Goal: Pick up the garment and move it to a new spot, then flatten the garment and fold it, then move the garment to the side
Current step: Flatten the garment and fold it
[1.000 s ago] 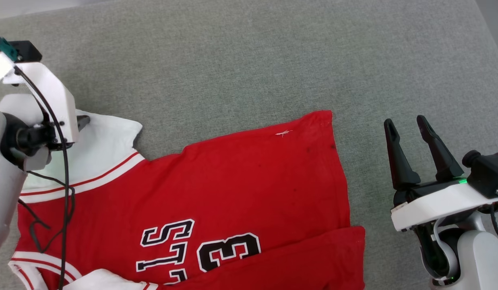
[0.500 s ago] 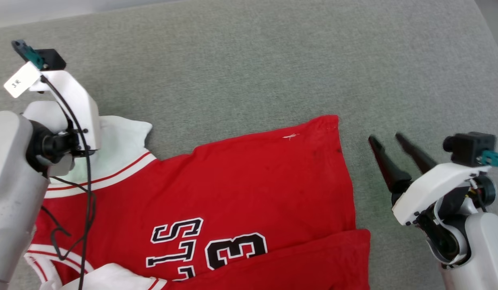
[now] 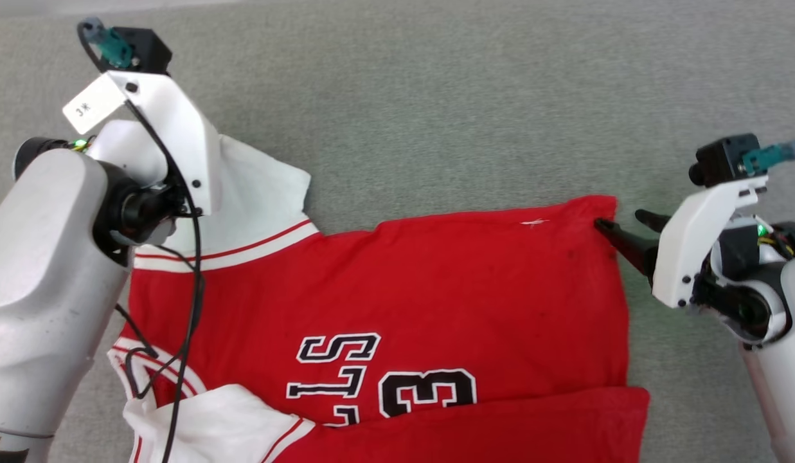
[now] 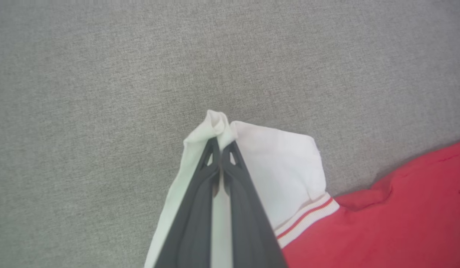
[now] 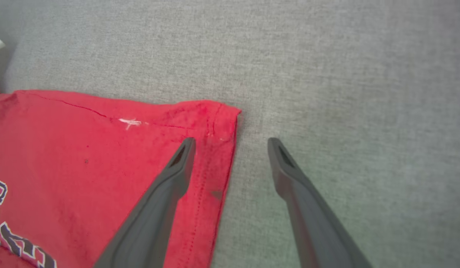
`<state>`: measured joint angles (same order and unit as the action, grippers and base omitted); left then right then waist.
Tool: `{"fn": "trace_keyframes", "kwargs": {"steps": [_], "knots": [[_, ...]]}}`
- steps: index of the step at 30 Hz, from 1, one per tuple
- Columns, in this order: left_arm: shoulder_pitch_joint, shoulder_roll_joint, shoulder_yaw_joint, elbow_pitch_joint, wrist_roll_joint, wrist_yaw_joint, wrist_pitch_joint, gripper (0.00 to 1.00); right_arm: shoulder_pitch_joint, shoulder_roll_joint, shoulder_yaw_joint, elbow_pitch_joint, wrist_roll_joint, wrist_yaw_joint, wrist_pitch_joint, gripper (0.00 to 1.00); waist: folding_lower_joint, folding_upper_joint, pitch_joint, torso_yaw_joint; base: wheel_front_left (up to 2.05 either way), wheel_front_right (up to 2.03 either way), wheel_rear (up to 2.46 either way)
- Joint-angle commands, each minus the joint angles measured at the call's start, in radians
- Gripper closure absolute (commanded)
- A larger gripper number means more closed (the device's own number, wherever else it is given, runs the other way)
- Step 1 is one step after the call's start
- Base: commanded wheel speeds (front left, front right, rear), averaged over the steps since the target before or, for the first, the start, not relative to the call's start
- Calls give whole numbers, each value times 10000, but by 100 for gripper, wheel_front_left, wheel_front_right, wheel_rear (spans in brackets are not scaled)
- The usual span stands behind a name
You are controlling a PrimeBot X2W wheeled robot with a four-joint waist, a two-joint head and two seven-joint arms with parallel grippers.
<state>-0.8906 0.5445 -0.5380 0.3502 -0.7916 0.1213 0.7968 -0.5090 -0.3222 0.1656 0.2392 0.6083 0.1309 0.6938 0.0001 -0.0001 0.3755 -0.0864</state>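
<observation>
The garment's lettering and white sleeves will be hidden under plain red when the robot folds the hem [image 3: 621, 308] over, because the folded near edge [image 3: 526, 432] shows plain red.
The garment [image 3: 436, 289] is a red jersey with black, white-outlined lettering, lying spread on the grey surface with its near edge folded over. My left gripper [image 4: 221, 147] is shut on the edge of the white sleeve [image 4: 285, 167], which bunches up at the fingertips. In the head view the left wrist mount [image 3: 172, 128] hides those fingers. My right gripper [image 5: 231, 141] stands open at the garment's far right corner [image 5: 218, 115]. Its left finger [image 5: 170, 178] is over the red hem and its right finger [image 5: 296, 186] is over the bare surface. The head view shows that gripper [image 3: 620, 218] at the same corner.
Grey woven fabric [image 3: 436, 96] covers the whole work surface, with open room beyond and right of the garment. A black cable [image 3: 191, 308] from the left arm hangs over the garment's left side. A second white sleeve [image 3: 230, 418] lies at the near left.
The left gripper has shut on the white sleeve. The right gripper has tipped down and reached the garment's far right corner. The head camera has shifted, so the whole scene sits differently.
</observation>
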Motion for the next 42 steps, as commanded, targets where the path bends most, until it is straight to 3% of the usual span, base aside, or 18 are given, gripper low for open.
{"fn": "trace_keyframes", "kwargs": {"steps": [1, 13, 14, 15, 16, 28, 36, 42], "knots": [[-197, -107, -44, -234, 86, -66, -155, 100, -484, -144, 164, 283, -42, -4, 194, 0, -1, 1, 282, 346, 0, 0, 0], [95, -253, -18, -780, 83, -209, -825, 100, -990, -217, 1488, 2098, 205, -4, 1189, 0, -1, 1, 638, 818, 0, 0, 0], [134, -253, 0, -793, 68, -203, -896, 100, -911, -208, 1631, 2256, 238, -1, 1381, 45, -1, 1, 622, 838, 0, 0, 0], [181, -248, 11, -807, 53, -217, -931, 100, -854, -218, 1735, 2352, 269, -1, 1454, 67, -1, 1, 603, 856, 0, 0, 0], [249, -232, 15, -809, 30, -233, -984, 100, -808, -191, 1787, 2379, 379, 2, 1461, 100, -1, 1, 579, 872, 0, 0, 0], [1681, 202, 439, -1176, -277, -99, -1978, 100, -693, -819, 909, 1310, 495, -6, -103, 100, -1, 1, -703, 909, 0, 0, 0], [4227, 525, 1436, -1957, -1367, 313, -2934, 100, 1441, -479, 126, 268, 210, -6, -335, 100, -1, 1, -1878, 823, 0, 0, 0], [6334, 610, 1847, -2766, -1741, 792, -3665, 100, 2982, 132, -610, 19, 171, -6, -516, 100, -1, 1, -2435, 801, 0, 0, 0]]}}
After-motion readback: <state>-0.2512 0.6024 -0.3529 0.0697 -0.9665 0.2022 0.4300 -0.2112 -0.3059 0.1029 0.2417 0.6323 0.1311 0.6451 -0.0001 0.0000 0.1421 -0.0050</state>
